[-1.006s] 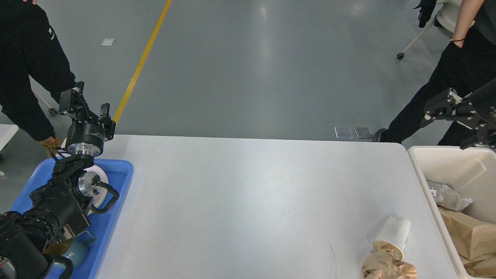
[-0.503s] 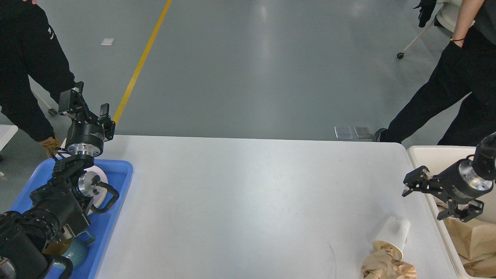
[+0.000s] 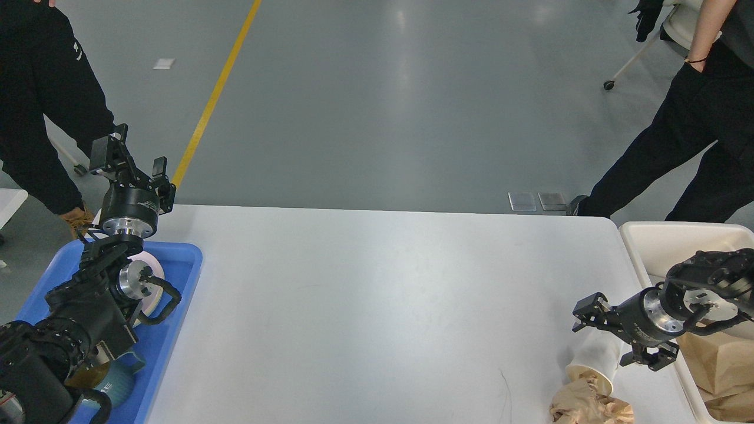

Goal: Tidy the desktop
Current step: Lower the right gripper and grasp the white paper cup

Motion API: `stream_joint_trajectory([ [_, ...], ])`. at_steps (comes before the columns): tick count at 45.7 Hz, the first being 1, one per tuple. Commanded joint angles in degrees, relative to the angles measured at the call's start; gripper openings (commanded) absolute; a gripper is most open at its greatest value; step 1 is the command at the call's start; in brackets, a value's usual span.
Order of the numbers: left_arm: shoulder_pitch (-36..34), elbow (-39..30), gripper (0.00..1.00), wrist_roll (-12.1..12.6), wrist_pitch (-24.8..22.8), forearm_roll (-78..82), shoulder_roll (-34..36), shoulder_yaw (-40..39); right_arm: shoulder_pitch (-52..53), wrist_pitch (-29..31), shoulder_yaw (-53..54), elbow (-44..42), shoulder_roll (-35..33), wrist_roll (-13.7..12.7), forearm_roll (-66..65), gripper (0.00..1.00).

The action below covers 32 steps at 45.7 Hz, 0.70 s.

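My gripper will lift the white paper cup (image 3: 598,353) away by itself, because the crumpled brown paper (image 3: 587,403) lies mostly outside the cup's opening.
The white desktop (image 3: 377,306) fills the middle of the head view. A white paper cup (image 3: 592,362) lies on its side near the front right, mouth against a crumpled wad of brown paper (image 3: 589,406). My right gripper (image 3: 609,337) is open just over the cup's closed end, one finger to each side, and hides that end. I cannot tell whether it touches the cup. My left gripper (image 3: 132,159) is open and holds nothing, raised above the desktop's far left corner.
A blue tray (image 3: 188,259) at the left holds a teal mug (image 3: 121,383) and a white round item (image 3: 150,282) under my left arm. A cream bin (image 3: 642,235) at the right holds brown paper bags (image 3: 721,353). People stand at both far corners.
My right arm has come down from above the bin and leftward to the paper cup, its gripper staying open. The left arm has not moved.
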Motion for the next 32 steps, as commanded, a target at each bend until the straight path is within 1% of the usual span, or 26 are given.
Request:
stream_joint_trajectory([
  [1, -0.02, 0.0, 0.96, 0.0, 0.0, 0.0, 0.0, 0.0, -2.44, -1.64, 0.31, -2.6, 1.95, 0.0, 0.0, 1.0],
  [6, -0.02, 0.0, 0.96, 0.0, 0.0, 0.0, 0.0, 0.0, -3.76, -5.32, 0.31, -2.86, 2.48, 0.0, 0.0, 0.99],
  [9, -0.02, 0.0, 0.96, 0.0, 0.0, 0.0, 0.0, 0.0, -4.11, -7.61, 0.4, -2.78, 2.48, 0.0, 0.18, 0.93],
  [12, -0.02, 0.0, 0.96, 0.0, 0.0, 0.0, 0.0, 0.0, -4.03, -9.72, 0.4, -2.51, 2.48, 0.0, 0.18, 0.82],
  [13, -0.02, 0.0, 0.96, 0.0, 0.0, 0.0, 0.0, 0.0, -4.03, -10.34, 0.4, -2.51, 2.48, 0.0, 0.18, 0.76],
  [14, -0.02, 0.0, 0.96, 0.0, 0.0, 0.0, 0.0, -0.09, -4.11, -10.6, 0.4, -2.25, 2.48, -0.08, 0.18, 0.53],
  [16, -0.02, 0.0, 0.96, 0.0, 0.0, 0.0, 0.0, 0.0, -4.11, -10.34, 0.4, -2.16, 2.57, -0.08, 0.09, 0.29],
  [17, -0.02, 0.0, 0.96, 0.0, 0.0, 0.0, 0.0, 0.0, -4.11, -10.34, 0.4, -2.16, 2.57, -0.08, 0.0, 0.2],
  [18, -0.02, 0.0, 0.96, 0.0, 0.0, 0.0, 0.0, 0.0, -4.11, -10.26, 0.4, -2.07, 2.66, -0.08, 0.0, 0.15],
  [21, -0.02, 0.0, 0.96, 0.0, 0.0, 0.0, 0.0, 0.0, -3.94, -10.17, 0.4, -1.72, 3.27, -0.08, 0.0, 0.03],
  [22, -0.02, 0.0, 0.96, 0.0, 0.0, 0.0, 0.0, 0.0, -3.94, -10.08, 0.4, -1.63, 3.36, -0.08, 0.0, 0.0],
  [32, -0.02, 0.0, 0.96, 0.0, 0.0, 0.0, 0.0, 0.0, -2.89, -9.99, 0.31, -1.72, 3.36, -0.08, 0.0, 0.0],
])
